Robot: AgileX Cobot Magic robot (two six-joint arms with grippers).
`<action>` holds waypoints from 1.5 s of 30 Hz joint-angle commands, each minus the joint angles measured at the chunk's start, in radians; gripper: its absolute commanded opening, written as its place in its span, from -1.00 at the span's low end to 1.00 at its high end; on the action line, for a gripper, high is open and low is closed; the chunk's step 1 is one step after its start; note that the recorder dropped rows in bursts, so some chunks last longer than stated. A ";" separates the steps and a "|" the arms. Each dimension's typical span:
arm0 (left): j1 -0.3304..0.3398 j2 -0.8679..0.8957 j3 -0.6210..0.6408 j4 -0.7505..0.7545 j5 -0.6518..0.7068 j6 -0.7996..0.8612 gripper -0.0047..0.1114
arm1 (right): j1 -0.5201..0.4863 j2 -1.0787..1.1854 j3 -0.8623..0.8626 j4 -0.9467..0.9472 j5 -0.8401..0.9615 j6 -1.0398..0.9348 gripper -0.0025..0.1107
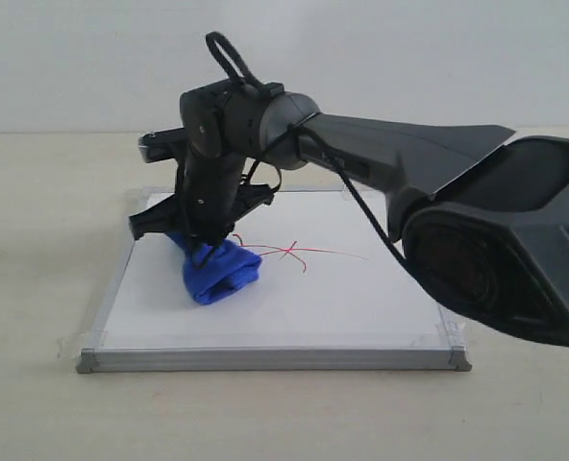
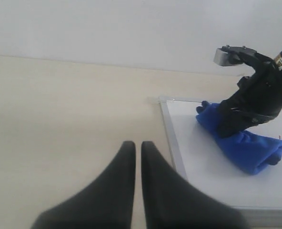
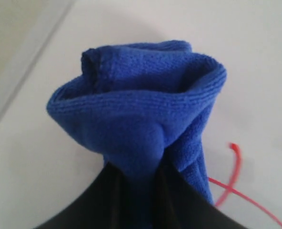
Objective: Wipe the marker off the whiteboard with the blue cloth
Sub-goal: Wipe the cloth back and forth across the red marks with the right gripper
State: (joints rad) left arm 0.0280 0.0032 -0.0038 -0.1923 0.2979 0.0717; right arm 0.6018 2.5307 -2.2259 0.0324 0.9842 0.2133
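The blue cloth (image 1: 219, 273) is past the end of the red strokes, close to the silver frame. My right gripper should therefore wipe the cloth back over the strokes in the middle (image 1: 298, 253).
The whiteboard (image 1: 294, 307) lies flat on the beige table, silver frame along its edges. Red marker (image 1: 309, 252) strokes run across its middle, and a bit of them shows in the right wrist view. The blue cloth (image 1: 219, 271) rests on the board at the left end of the strokes. My right gripper (image 1: 208, 252) reaches down from the right and is shut on the blue cloth (image 3: 141, 119), which bulges out past its fingers. My left gripper (image 2: 138, 145) hangs over the bare table left of the whiteboard (image 2: 212, 167), jaws nearly together with nothing between them.
The right arm's thick dark body (image 1: 496, 230) spans the right half of the exterior view above the board. Bare beige table (image 2: 60, 124) surrounds the board, with a pale wall behind.
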 commanded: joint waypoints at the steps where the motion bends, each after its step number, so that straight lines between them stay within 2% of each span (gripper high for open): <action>1: 0.002 -0.003 0.004 -0.005 -0.003 0.002 -0.84 | -0.093 0.024 0.016 -0.173 0.223 0.018 -0.96; 5: 0.002 -0.003 0.004 -0.005 -0.003 0.002 -0.84 | -0.115 0.011 0.016 -0.196 0.236 0.025 -0.96; 8: 0.002 -0.003 0.004 -0.005 -0.003 0.002 -0.84 | -0.083 0.011 0.016 -0.138 0.166 -0.003 -0.96; 13: 0.002 -0.003 0.004 -0.005 -0.003 0.002 -0.84 | 0.021 0.013 0.016 0.080 0.054 -0.255 -0.96; 16: 0.002 -0.003 0.004 -0.005 -0.003 0.002 -0.84 | 0.068 0.013 0.016 0.060 0.084 -0.280 -0.96; 18: 0.002 -0.003 0.004 -0.005 -0.003 0.002 -0.84 | 0.072 0.013 0.016 -0.022 0.131 -0.274 -0.96; 21: 0.002 -0.003 0.004 -0.005 -0.003 0.002 -0.84 | 0.041 0.013 0.016 -0.233 0.225 -0.189 -0.96; 24: 0.002 -0.003 0.004 -0.005 -0.003 0.002 -0.84 | -0.027 0.013 0.016 -0.332 0.237 -0.125 -0.96; 29: 0.002 -0.003 0.004 -0.005 -0.003 0.002 -0.84 | -0.140 0.009 0.022 -0.289 0.237 -0.111 -0.96; 34: 0.002 -0.003 0.004 -0.005 -0.003 0.002 -0.84 | -0.175 0.009 0.022 -0.250 0.237 -0.092 -0.96; 38: 0.002 -0.003 0.004 -0.005 -0.003 0.002 -0.84 | -0.125 0.014 0.022 -0.100 0.237 -0.123 -0.96; 41: 0.002 -0.003 0.004 -0.005 -0.003 0.002 -0.84 | -0.056 0.023 0.022 -0.058 0.236 -0.166 -0.96; 45: 0.002 -0.003 0.004 -0.005 -0.003 0.002 -0.84 | 0.020 0.029 0.019 -0.054 0.064 -0.195 -0.96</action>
State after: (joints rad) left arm 0.0280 0.0032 -0.0038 -0.1923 0.2979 0.0717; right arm 0.5548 2.5221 -2.2220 -0.1558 1.1506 0.0380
